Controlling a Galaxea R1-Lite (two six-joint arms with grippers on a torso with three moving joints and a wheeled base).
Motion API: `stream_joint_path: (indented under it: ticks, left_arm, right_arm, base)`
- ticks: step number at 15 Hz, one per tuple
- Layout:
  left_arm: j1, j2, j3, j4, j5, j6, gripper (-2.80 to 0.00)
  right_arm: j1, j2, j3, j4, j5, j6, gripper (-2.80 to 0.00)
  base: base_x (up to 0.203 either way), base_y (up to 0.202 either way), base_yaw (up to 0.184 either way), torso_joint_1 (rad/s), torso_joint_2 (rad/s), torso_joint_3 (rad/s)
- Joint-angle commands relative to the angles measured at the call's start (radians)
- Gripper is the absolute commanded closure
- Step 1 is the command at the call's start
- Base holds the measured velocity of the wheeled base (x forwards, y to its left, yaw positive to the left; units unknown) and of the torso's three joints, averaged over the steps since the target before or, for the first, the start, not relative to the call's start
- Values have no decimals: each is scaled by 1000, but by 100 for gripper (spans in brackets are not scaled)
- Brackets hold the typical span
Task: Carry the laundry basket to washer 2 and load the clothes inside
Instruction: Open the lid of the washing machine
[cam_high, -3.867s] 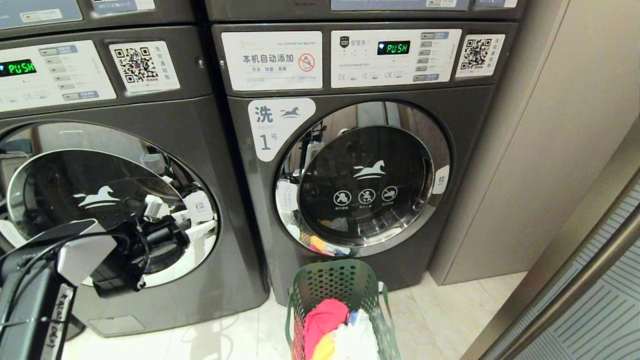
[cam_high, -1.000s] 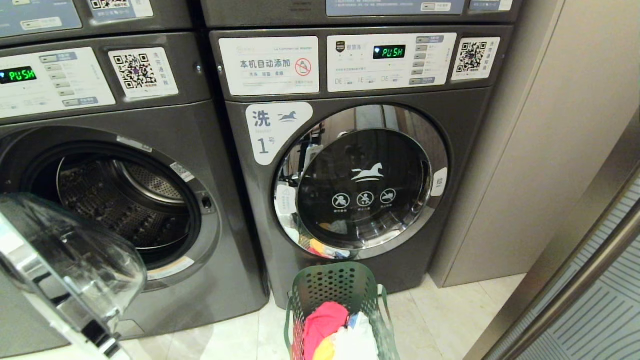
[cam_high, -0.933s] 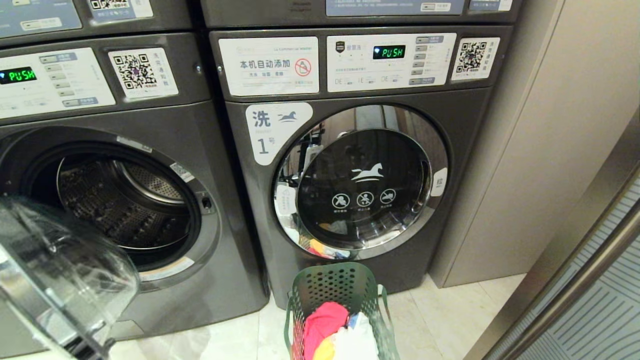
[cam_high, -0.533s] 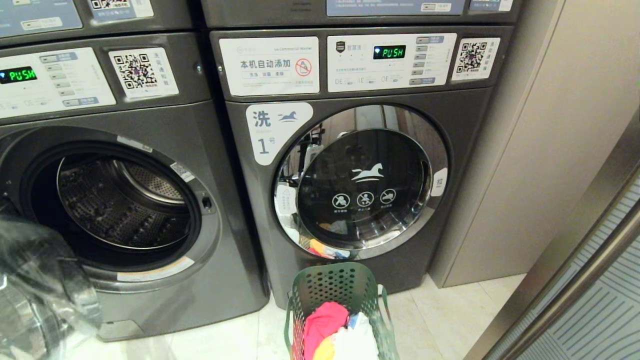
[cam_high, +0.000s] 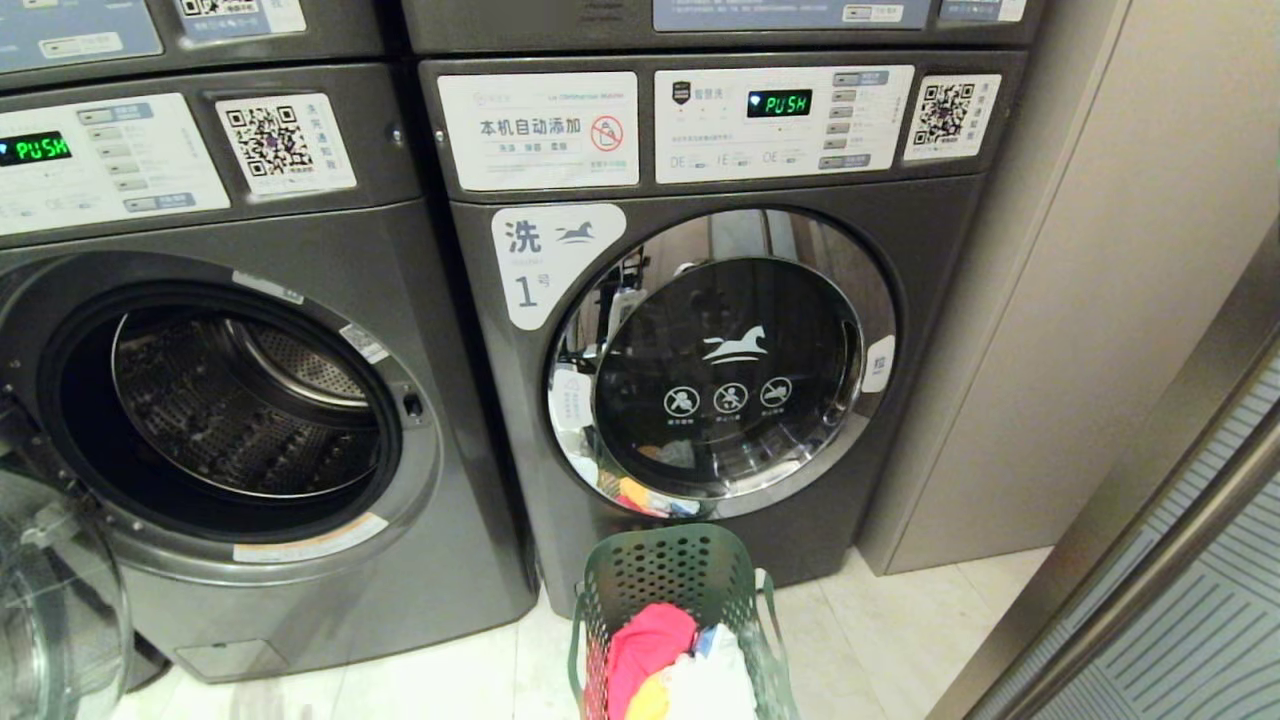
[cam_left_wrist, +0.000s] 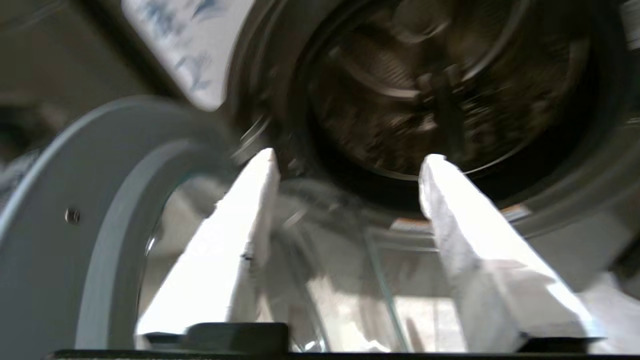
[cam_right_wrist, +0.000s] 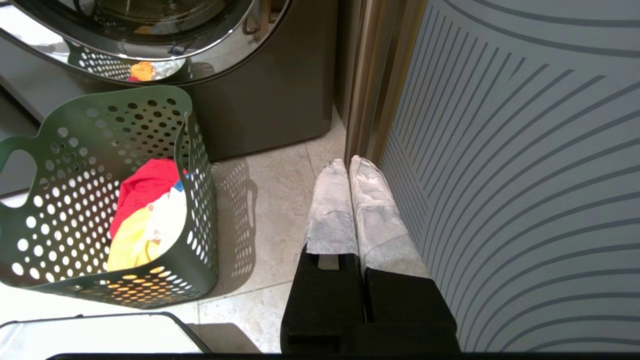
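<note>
Next, I shut my left gripper and push the door's inner ring (cam_left_wrist: 123, 210) farther open before I load the clothes, because the glass door (cam_high: 58, 600) sticks out in front of the open drum.
The dark-green laundry basket (cam_high: 680, 580) stands on the floor before the washer labelled 1 (cam_high: 930, 300), with the clothes (cam_high: 650, 640) inside: red-pink, yellow and white. Left of that washer is a like grey washer (cam_high: 440, 330) with its drum (cam_high: 230, 400) exposed; I cannot read its number, so I cannot tell whether it is washer 2. Its glass door (cam_high: 50, 610) hangs wide open at the lower left. My left gripper (cam_left_wrist: 350, 160) is open and empty, low before that drum and beside the door's grey ring (cam_left_wrist: 75, 200). My right gripper (cam_right_wrist: 347, 162) is shut, right of the basket (cam_right_wrist: 100, 190) and clothes (cam_right_wrist: 145, 210).
A striped grey panel (cam_right_wrist: 525, 175) stands close on the right gripper's right, with a metal post (cam_right_wrist: 365, 75) ahead of it. A beige wall (cam_high: 1080, 300) closes the space right of washer 1. Pale floor tiles (cam_high: 870, 640) lie around the basket.
The left washer's door, shut at first, has swung open and then further left and down, almost out of the head view. The basket and clothes have not moved.
</note>
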Motion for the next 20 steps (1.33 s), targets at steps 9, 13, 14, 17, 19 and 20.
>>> stream_joint_path:
  ticks: [9,13,14,17,19,20]
  left_arm:
    - [29,201,-70,-11,828,-5,0]
    - [123,337,-219,-64,858,-7,0]
    - [152,380,-262,-105,860,-8,0]
    - [190,374,-307,-143,852,-50,0]
    - [110,254,-226,-142,824,-111,0]
    - [30,205,-175,-145,811,-148,0]
  right_arm:
    - [0,1,32,-1,0,-1,0]
    - [0,1,32,-1,0,-1,0]
    - [0,1,32,-1,0,-1,0]
    - [0,1,32,-1,0,-1,0]
    - [0,1,32,-1,0,-1,0]
    - [0,1,32,-1,0,-1,0]
  base:
    - [0,0,0,0,0,0]
    - [0,0,0,0,0,0]
    - [0,0,0,0,0,0]
    - [0,0,0,0,0,0]
    - [0,0,0,0,0,0]
    - [0,0,0,0,0,0]
